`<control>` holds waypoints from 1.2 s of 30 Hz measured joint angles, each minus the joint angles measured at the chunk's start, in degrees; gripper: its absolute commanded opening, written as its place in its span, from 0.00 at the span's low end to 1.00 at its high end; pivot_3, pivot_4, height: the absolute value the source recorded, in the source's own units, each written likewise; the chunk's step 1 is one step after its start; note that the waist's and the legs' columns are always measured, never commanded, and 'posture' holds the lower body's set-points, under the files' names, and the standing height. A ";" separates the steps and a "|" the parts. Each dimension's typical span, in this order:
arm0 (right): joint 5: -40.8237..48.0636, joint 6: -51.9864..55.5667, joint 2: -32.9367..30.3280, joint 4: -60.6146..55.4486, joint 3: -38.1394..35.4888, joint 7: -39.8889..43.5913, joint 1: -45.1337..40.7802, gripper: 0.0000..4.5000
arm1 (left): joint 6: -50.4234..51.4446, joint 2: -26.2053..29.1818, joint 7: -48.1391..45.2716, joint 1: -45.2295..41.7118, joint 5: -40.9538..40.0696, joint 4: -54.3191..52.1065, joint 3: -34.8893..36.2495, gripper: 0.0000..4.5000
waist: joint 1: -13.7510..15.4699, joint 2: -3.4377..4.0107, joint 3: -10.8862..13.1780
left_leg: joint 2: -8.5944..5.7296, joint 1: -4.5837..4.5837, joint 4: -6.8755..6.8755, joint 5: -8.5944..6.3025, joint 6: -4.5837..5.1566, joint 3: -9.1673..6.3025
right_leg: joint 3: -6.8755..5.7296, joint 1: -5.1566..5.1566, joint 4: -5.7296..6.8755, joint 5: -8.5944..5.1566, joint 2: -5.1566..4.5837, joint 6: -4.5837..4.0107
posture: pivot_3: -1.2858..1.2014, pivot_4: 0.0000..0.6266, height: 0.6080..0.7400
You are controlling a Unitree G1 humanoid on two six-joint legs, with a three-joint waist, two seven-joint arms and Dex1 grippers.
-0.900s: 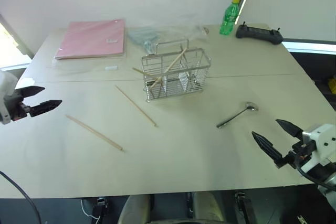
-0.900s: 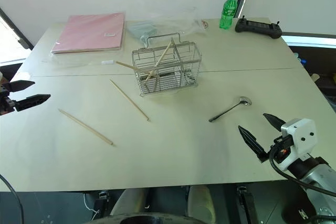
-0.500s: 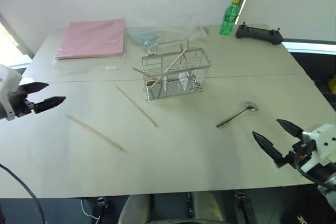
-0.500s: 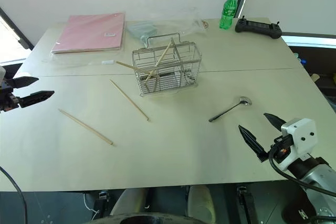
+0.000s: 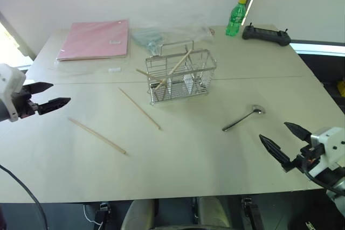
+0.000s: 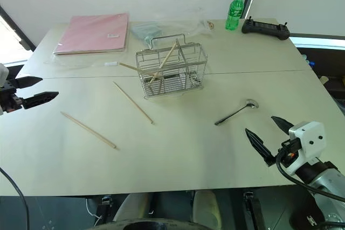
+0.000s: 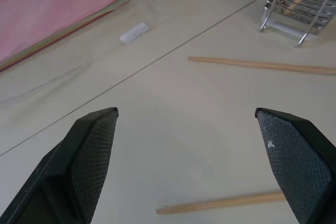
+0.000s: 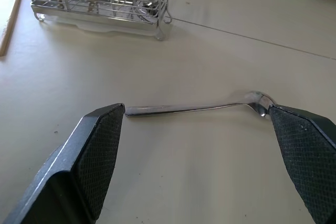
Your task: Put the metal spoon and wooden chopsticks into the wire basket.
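Note:
I expect the chopstick in front (image 5: 140, 109) to tip against the basket's rim when I drop it in, because the chopsticks inside the wire basket (image 5: 173, 70) are leaning across each other.
The wire basket (image 5: 180, 76) stands upright at the table's middle back, with two wooden chopsticks (image 5: 173, 69) leaning crossed inside it. One more chopstick (image 5: 139, 108) lies in front of the basket to its left, and another (image 5: 97, 136) lies further left. The metal spoon (image 5: 242, 118) lies to the basket's front right, bowl pointing away from me. My left gripper (image 5: 61, 92) hovers open at the table's left edge, apart from the chopsticks. My right gripper (image 5: 272, 130) is open near the front right, just short of the spoon (image 8: 194, 109).
A pink folder (image 5: 94, 39) and a clear plastic bag (image 5: 161, 33) lie at the back. A green bottle (image 5: 235, 17) and a black controller (image 5: 266, 33) sit at the back right. A small white tag (image 5: 114, 69) lies left of the basket.
My left gripper has drifted a little to the right, over the table's left edge. The right gripper and the things on the table have kept still.

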 measured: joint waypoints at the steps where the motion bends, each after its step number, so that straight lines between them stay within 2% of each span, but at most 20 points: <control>1: -0.01 0.01 -0.04 0.00 0.00 0.00 -0.19 1.00 | 0.70 -0.43 0.09 -0.08 -0.27 -1.20 0.00 0.98 | -0.01 0.00 0.00 | 0.00 0.00 0.01 0.00 0.00 0.00 | 0.00 0.00 0.00 0.00 0.00 0.00 | 0.52 0.24 0.76; 6: 0.02 0.54 -0.49 0.03 -0.20 -0.31 -1.40 1.00 | 6.91 -3.03 -0.15 0.65 -5.07 -13.33 -0.48 0.98 | -0.05 0.00 0.00 | 0.00 0.01 0.01 0.00 0.00 -0.01 | 0.04 0.00 0.02 0.01 -0.01 -0.02 | 0.52 0.24 0.76; 11: -1.31 0.62 -2.58 0.45 -0.36 -0.35 -1.41 1.00 | 14.20 -5.82 -0.48 1.65 -11.45 -28.96 -6.14 0.98 | -0.04 0.00 0.01 | -0.01 0.01 0.04 0.00 0.00 0.09 | 0.07 0.01 0.03 0.01 -0.01 -0.02 | 0.52 0.24 0.76; 15: -3.31 0.44 -5.83 4.73 -0.30 0.46 -4.67 1.00 | 17.05 -8.50 -0.29 -1.03 -14.01 -35.73 -11.72 0.98 | -0.11 -0.01 0.02 | -0.01 0.08 0.13 0.01 0.01 0.21 | 0.11 0.06 0.09 -0.01 0.02 0.01 | 0.52 0.24 0.76; 18: -6.07 -0.82 -9.12 9.71 0.69 1.61 -8.48 1.00 | 18.73 -11.28 1.00 -4.28 -14.90 -36.97 -14.92 0.98 | -0.08 -0.01 0.02 | -0.02 0.11 0.15 0.01 0.02 0.25 | 0.12 0.08 0.14 0.01 0.04 -0.02 | 0.52 0.24 0.76; 23: -22.63 -12.80 -21.04 24.24 9.98 3.12 -15.59 1.00 | 18.71 -16.07 3.38 -7.22 -14.25 -36.85 -19.43 0.98 | -0.20 0.01 0.06 | -0.12 0.09 0.20 0.01 0.03 0.59 | 0.24 0.03 0.12 0.02 0.03 -0.03 | 0.52 0.24 0.76; 25: -27.07 -18.24 -23.73 28.38 12.91 4.29 -17.43 1.00 | 18.72 -16.56 4.10 -7.52 -14.28 -36.77 -19.63 0.98 | -0.21 -0.02 0.08 | -0.08 0.10 0.19 0.00 0.06 0.64 | 0.24 0.03 0.13 0.01 0.06 -0.02 | 0.52 0.24 0.76; 31: -32.87 -31.82 -28.93 38.24 23.82 12.99 -26.49 1.00 | 18.97 -16.74 5.35 -7.64 -14.85 -37.72 -19.44 0.98 | -0.65 0.02 0.12 | -0.05 0.11 0.35 -0.01 0.08 0.77 | 0.31 0.08 0.17 0.02 0.06 -0.01 | 0.52 0.24 0.76; 33: -33.07 -34.49 -30.50 41.02 27.00 17.71 -31.33 1.00 | 19.07 -16.55 5.36 -7.14 -14.97 -38.31 -19.44 0.98 | -0.95 0.01 0.16 | -0.03 0.11 0.43 -0.01 0.08 0.78 | 0.31 0.11 0.18 0.02 0.06 0.00 | 0.52 0.24 0.76; 36: -32.87 -35.94 -31.55 46.17 32.73 26.87 -43.23 1.00 | 19.43 -16.43 5.85 -7.07 -15.60 -39.07 -19.10 0.98 | -1.52 -0.02 0.21 | -0.01 0.12 0.46 -0.01 0.08 0.75 | 0.31 0.12 0.20 0.03 0.06 0.00 | 0.52 0.24 0.76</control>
